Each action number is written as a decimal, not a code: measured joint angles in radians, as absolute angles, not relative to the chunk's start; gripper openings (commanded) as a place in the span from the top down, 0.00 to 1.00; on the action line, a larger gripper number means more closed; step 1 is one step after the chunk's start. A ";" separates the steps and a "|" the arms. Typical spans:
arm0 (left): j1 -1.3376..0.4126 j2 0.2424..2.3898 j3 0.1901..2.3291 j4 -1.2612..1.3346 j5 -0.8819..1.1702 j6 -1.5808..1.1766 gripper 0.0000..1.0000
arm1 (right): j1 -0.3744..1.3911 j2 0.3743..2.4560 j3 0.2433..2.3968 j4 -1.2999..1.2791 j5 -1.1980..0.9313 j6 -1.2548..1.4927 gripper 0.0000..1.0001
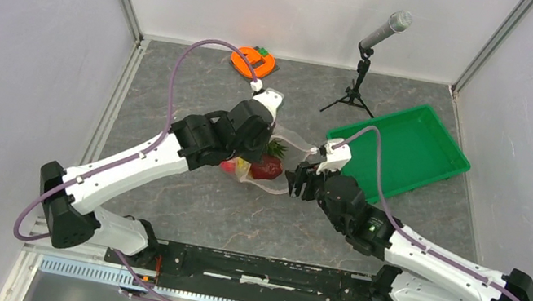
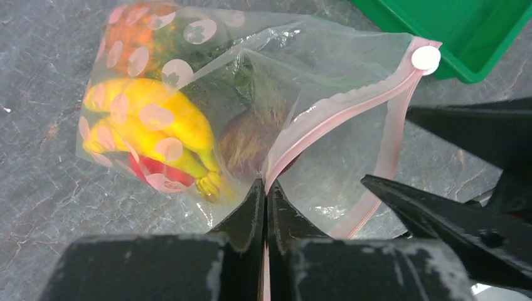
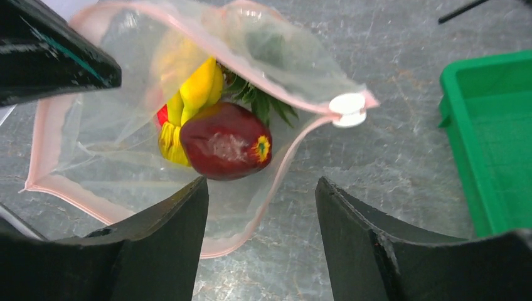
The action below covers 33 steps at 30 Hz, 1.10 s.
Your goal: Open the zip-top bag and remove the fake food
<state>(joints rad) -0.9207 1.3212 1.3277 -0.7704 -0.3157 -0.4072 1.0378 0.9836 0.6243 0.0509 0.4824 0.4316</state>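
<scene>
The robot's left gripper holds the bag's upper edge [image 3: 251, 73] back over the maroon fruit, so the robot should pull the upper edge toward its right gripper as that gripper goes low into the bag's opening [image 3: 233, 199].
The zip-top bag [image 1: 274, 181] lies mid-table with its mouth open toward my right gripper. My left gripper [image 1: 267, 136] is shut on the pink zip strip [image 2: 332, 113] of its upper lip [image 2: 265, 185]. Inside I see the yellow banana bunch [image 2: 150, 122], red apple [image 2: 160, 172], orange pineapple [image 2: 135, 37] and dark maroon fruit [image 3: 226, 149]. The maroon fruit sits at the mouth, with green leaves [image 3: 263, 103] behind it. My right gripper [image 1: 293, 182] is open and empty [image 3: 262, 185], just in front of the lower lip. The white slider [image 3: 347, 106] sits at the zip's end.
A green tray [image 1: 405, 146] stands right of the bag and shows in the right wrist view [image 3: 495, 138]. An orange "e"-shaped object [image 1: 254, 61] lies at the back. A microphone on a tripod [image 1: 362, 60] stands behind the tray.
</scene>
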 measured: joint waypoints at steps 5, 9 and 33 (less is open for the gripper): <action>-0.920 1.357 1.380 -0.777 -0.347 -0.406 0.98 | 1.038 1.030 0.614 0.060 0.468 0.493 0.50; -0.909 1.391 1.440 -0.788 -0.389 -0.384 0.98 | 1.031 1.109 0.633 0.075 0.444 0.487 0.83; -0.789 1.206 1.428 -0.939 -0.358 -0.205 0.98 | 0.891 1.315 0.837 0.266 0.037 0.380 0.98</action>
